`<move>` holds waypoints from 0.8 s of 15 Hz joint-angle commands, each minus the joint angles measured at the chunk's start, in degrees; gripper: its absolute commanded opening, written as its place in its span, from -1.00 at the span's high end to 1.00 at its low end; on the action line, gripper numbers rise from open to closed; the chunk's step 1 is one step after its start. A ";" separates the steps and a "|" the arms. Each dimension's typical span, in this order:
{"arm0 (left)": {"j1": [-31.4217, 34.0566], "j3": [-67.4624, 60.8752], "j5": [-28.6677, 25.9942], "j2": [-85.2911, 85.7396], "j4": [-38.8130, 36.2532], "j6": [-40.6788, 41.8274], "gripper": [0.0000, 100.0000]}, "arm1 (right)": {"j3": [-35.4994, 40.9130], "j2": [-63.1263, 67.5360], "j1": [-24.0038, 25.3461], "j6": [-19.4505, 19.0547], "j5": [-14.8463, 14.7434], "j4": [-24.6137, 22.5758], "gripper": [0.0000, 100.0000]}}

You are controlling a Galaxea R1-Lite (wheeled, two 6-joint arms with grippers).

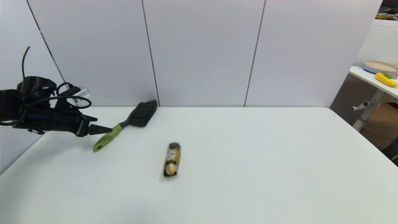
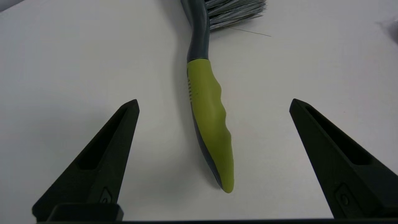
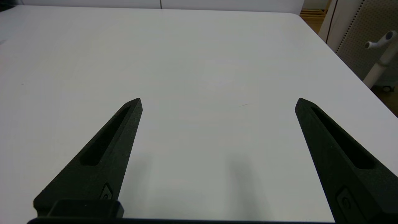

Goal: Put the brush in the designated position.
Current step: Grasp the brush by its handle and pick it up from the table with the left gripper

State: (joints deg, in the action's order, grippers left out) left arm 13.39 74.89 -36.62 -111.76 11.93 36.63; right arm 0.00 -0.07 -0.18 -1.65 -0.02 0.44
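The lime-green handle [image 2: 211, 119] runs lengthwise through the gap between the left gripper's open fingers, so the robot should keep lowering them until they are on both sides of its grip [image 1: 114, 131], and then close them.
The brush [image 1: 124, 127] lies on the white table [image 1: 248, 155] at the back left, its dark bristle head toward the wall and its lime-green handle [image 2: 210, 124] pointing toward the front left. My left gripper [image 1: 107, 130] hovers just left of the handle, open, and in the left wrist view the handle lies between the two spread fingers [image 2: 105, 155] without touching them. My right gripper [image 3: 217, 102] is open over bare table and is outside the head view.
A clear pack of gold-wrapped chocolates [image 1: 172, 160] lies near the table's middle, in front of the brush. Grey wall panels [image 1: 202, 53] stand behind the table. A side table [image 1: 373, 77] with a plate and a banana stands at the far right.
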 commanded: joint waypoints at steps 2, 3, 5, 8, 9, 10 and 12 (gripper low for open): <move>-1.17 0.52 0.23 -4.52 -0.16 2.30 -1.00 | 0.09 0.07 0.01 -0.02 0.02 0.00 -1.00; -1.78 0.52 0.76 -4.96 -1.04 2.21 -1.00 | 0.09 0.07 0.01 -0.02 0.02 0.00 -1.00; -2.14 0.44 3.05 -5.13 -4.29 1.78 -1.00 | 0.09 0.07 0.01 -0.02 0.02 0.00 -1.00; -2.66 -0.71 3.31 -5.22 -5.69 -0.42 -1.00 | 0.09 0.07 0.01 -0.02 0.02 0.00 -1.00; -2.66 -1.50 3.22 -5.48 -8.16 -1.92 -1.00 | 0.09 0.07 0.01 -0.02 0.02 0.00 -1.00; -2.75 -2.82 3.22 -5.66 -11.32 -3.85 -1.00 | 0.09 0.07 0.01 -0.02 0.02 0.00 -1.00; -2.75 -4.22 3.13 -5.66 -13.78 -6.13 -1.00 | 0.09 0.07 0.01 -0.02 0.02 0.00 -1.00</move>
State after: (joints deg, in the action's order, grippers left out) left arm 10.63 71.94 -33.23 -117.37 -0.49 31.59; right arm 0.00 -0.07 -0.18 -1.62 0.00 0.44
